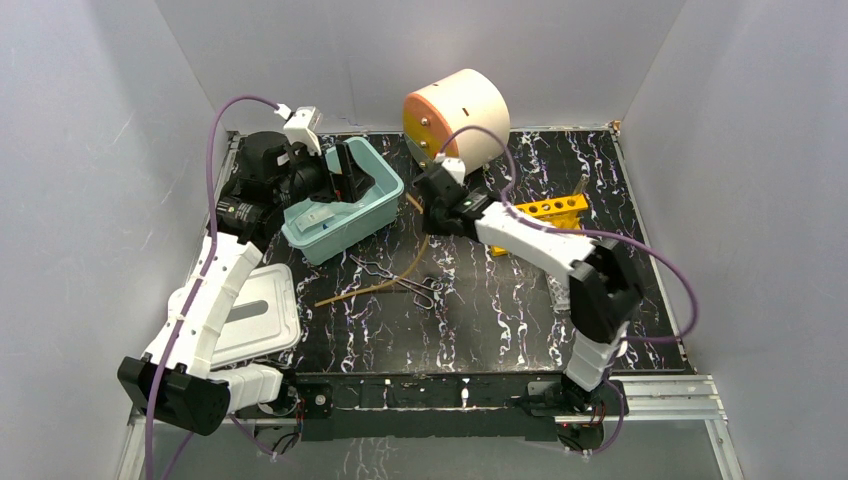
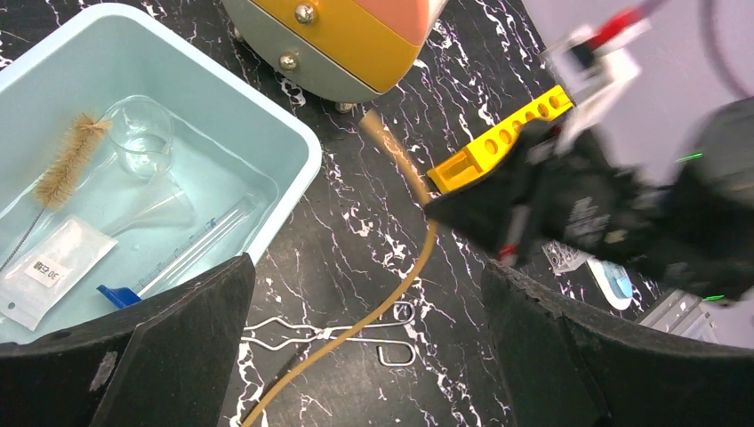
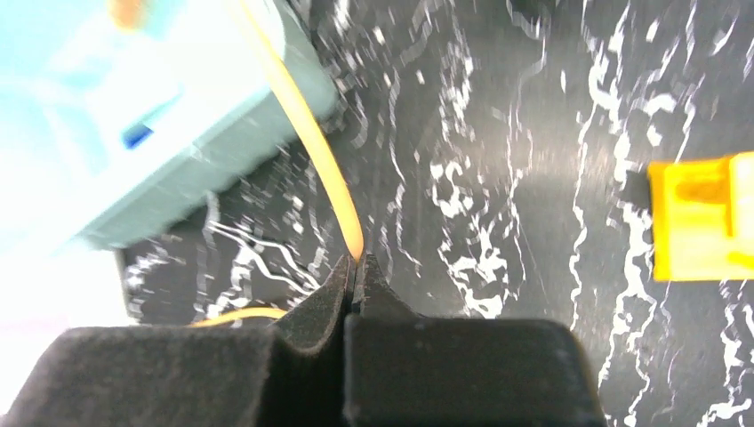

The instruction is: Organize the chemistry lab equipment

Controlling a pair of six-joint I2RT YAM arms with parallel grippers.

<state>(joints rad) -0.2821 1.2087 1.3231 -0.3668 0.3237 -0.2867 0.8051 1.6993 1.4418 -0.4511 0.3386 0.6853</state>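
Note:
The robot's right gripper holds the rubber tube, but the teal bin [image 1: 350, 215] is under its left gripper, so the left gripper should first take over the tube's middle [image 1: 421, 251].
A tan rubber tube [image 1: 375, 287] snakes across the black marbled table, and my right gripper [image 3: 358, 262] is shut on it partway along, beside the teal bin [image 1: 392, 185]. The tube [image 3: 324, 160] runs from the pinched jaws toward the bin's corner. Metal forceps [image 2: 356, 334] lie under the tube. Inside the bin [image 2: 298, 147] are a brown brush [image 2: 67, 160], a glass funnel [image 2: 147, 147], a white packet [image 2: 53, 267] and a blue-capped tube [image 2: 178, 258]. My left gripper [image 2: 369, 356] hangs open and empty above the bin's near edge. A yellow rack [image 1: 548, 210] lies partly hidden beneath the right arm.
A cream and orange drum [image 1: 455, 115] stands at the back of the table. A white lid [image 1: 262, 315] lies at the front left. A clear well plate [image 2: 565, 258] shows partly behind the right arm. Grey walls close in three sides.

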